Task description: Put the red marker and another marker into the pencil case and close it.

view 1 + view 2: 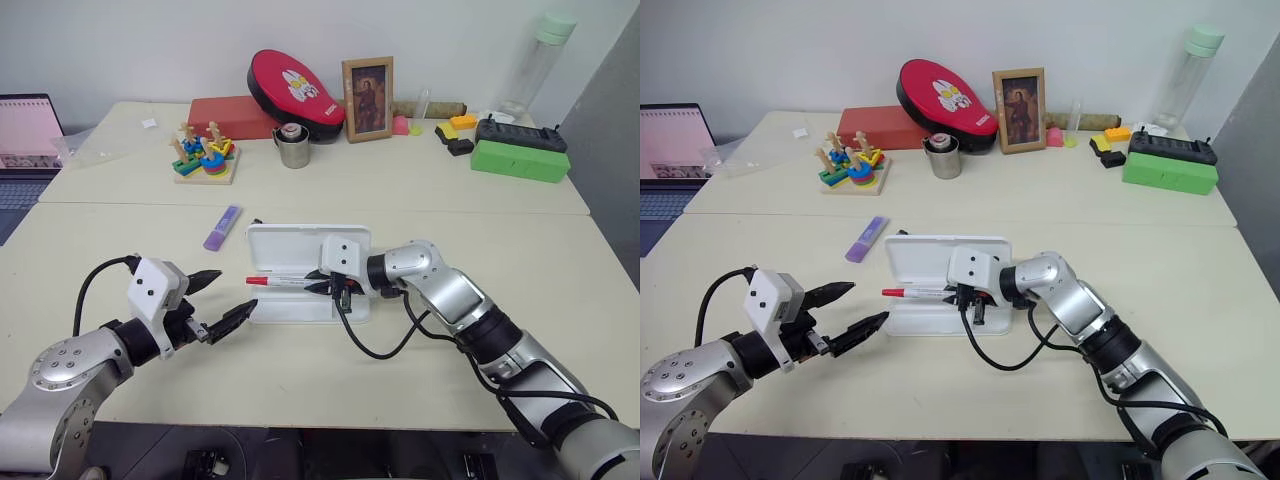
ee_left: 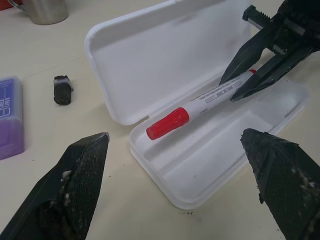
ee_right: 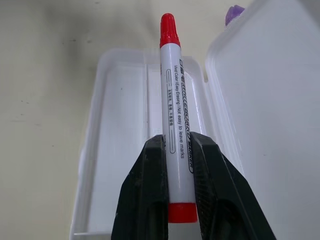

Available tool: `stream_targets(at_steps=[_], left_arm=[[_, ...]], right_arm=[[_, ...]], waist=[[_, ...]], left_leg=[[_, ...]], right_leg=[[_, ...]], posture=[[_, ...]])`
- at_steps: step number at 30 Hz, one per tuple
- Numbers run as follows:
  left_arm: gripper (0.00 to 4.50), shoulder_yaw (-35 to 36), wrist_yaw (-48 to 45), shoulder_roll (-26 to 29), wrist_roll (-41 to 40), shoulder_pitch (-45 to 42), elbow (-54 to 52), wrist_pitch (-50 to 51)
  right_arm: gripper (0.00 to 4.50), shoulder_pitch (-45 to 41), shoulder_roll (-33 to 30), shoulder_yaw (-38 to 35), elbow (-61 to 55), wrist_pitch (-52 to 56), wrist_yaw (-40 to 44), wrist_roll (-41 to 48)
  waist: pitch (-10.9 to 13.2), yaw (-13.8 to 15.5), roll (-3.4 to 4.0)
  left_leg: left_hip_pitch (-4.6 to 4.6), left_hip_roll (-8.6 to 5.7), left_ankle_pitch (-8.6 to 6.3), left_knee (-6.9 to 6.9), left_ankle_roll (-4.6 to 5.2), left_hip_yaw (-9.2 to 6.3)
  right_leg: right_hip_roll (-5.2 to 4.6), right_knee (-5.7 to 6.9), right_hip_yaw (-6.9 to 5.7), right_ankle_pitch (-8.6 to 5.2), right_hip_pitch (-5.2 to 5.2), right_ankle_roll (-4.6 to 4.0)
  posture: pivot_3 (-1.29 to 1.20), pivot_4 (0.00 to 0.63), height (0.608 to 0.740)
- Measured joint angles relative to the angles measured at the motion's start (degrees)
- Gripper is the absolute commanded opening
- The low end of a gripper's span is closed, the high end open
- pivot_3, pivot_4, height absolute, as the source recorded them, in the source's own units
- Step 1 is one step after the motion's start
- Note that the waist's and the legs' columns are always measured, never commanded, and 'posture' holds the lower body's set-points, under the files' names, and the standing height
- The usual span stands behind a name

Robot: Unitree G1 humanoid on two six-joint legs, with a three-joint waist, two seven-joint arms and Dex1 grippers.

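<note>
I expect the lilac highlighter [image 1: 222, 228] to lie flat next to the red marker when I lower it into the pencil case base's front section [image 1: 288, 311], because that section is long and empty.
The white pencil case [image 1: 296, 244] lies open mid-table, its lid laid flat behind the base. My right gripper [image 1: 322, 283] is shut on the red marker [image 1: 281, 282] near its rear end. It holds the marker level just over the base, red cap pointing to my left. The right wrist view shows the marker [image 3: 175, 115] pinched between both fingers above the tray. My left gripper [image 1: 216, 299] stands open on the case's left side, holding nothing. The lilac highlighter [image 1: 222, 227] lies on the table left of the lid.
A small black object [image 2: 62, 90] lies between the highlighter and the lid. Farther back stand a wooden stacking toy [image 1: 205, 155], a metal cup [image 1: 294, 147], a red box [image 1: 235, 115], a picture frame [image 1: 368, 98] and a green box [image 1: 520, 158]. A laptop [image 1: 25, 140] sits far left.
</note>
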Motion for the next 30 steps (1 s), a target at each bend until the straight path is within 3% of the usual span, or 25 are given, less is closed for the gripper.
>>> stream_targets(at_steps=[1, 3, 11, 17, 23, 30], left_arm=[[4.50, 0.00, 0.08, 0.00, -0.01, 0.12, 0.00, -0.15], [4.50, 0.00, 0.17, 0.00, -0.02, 0.09, 0.00, -0.30], [4.50, -0.11, 1.14, -0.29, -0.17, -1.21, 0.07, -0.32], [4.50, 3.85, 8.20, -1.93, -1.35, -7.48, 4.45, 2.79], [4.50, 3.41, 14.95, -1.17, 3.70, -13.95, 13.18, 3.49], [4.50, -5.20, 17.78, -0.84, 11.58, -23.17, 29.31, 4.39]], right_arm=[[0.33, 0.00, 0.04, 0.00, 1.25, -0.71, 0.03, -0.53], [1.03, 0.00, 0.41, -0.01, 2.50, -1.73, 0.10, -1.57], [2.87, -0.64, 1.11, -1.92, 3.16, -2.86, 1.68, -2.04], [4.36, -1.00, 1.12, -7.53, -3.63, 0.92, 5.01, 4.00], [4.44, -4.15, 3.68, -17.56, -10.89, 9.59, 4.99, 16.16], [4.44, -7.02, 5.37, -21.68, -11.60, 11.38, -0.57, 18.13]], waist=[[0.00, -0.04, 0.00], [0.00, -0.12, 0.00], [0.00, -0.14, 0.00], [0.00, -0.13, 0.00], [0.02, -0.14, 0.02], [0.00, 0.07, -0.01]], left_leg=[[0.00, 0.00, 0.00, 0.00, 0.00, 0.00], [0.01, 0.00, 0.00, 0.00, 0.00, 0.00], [0.01, 0.00, 0.00, 0.00, 0.00, 0.00], [0.00, 0.00, 0.00, 0.01, 0.00, -0.05], [0.02, 0.00, 0.00, 0.01, 0.00, -0.06], [-0.01, 0.00, 0.00, -0.02, 0.00, -0.08]], right_leg=[[0.00, 0.00, 0.00, 0.00, 0.00, 0.00], [0.00, 0.01, 0.00, 0.00, 0.00, 0.00], [0.00, 0.01, 0.00, 0.00, 0.00, 0.00], [0.01, 0.03, -0.04, 0.00, 0.02, 0.00], [0.01, 0.08, -0.05, 0.00, 0.01, 0.00], [0.02, 0.06, -0.09, 0.00, -0.03, 0.00]], posture=[[0.00, 0.150, 0.740], [0.00, 0.150, 0.740], [0.00, 0.150, 0.740], [0.00, 0.150, 0.740], [0.00, 0.150, 0.740], [0.00, 0.150, 0.740]])
